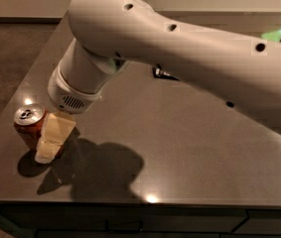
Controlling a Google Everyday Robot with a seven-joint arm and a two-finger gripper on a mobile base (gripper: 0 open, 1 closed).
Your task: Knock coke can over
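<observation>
My gripper (55,137) will tip the coke can (30,119) along with it when I raise and turn it, but it needs to close on the can first.
The coke can (28,126) is a small red can with a silver top and pull tab. It stands upright near the table's front left corner. My gripper (50,142), cream-coloured, hangs from the big white arm (145,43) and sits right against the can's right side, covering part of it. It stays clear above the table surface. The can's lettering is mostly hidden.
A black snack packet (162,73) shows partly behind the arm at the table's middle back. The dark grey table (189,148) has its front edge close below the can and its left edge just beyond it. The arm hides the back left of the table.
</observation>
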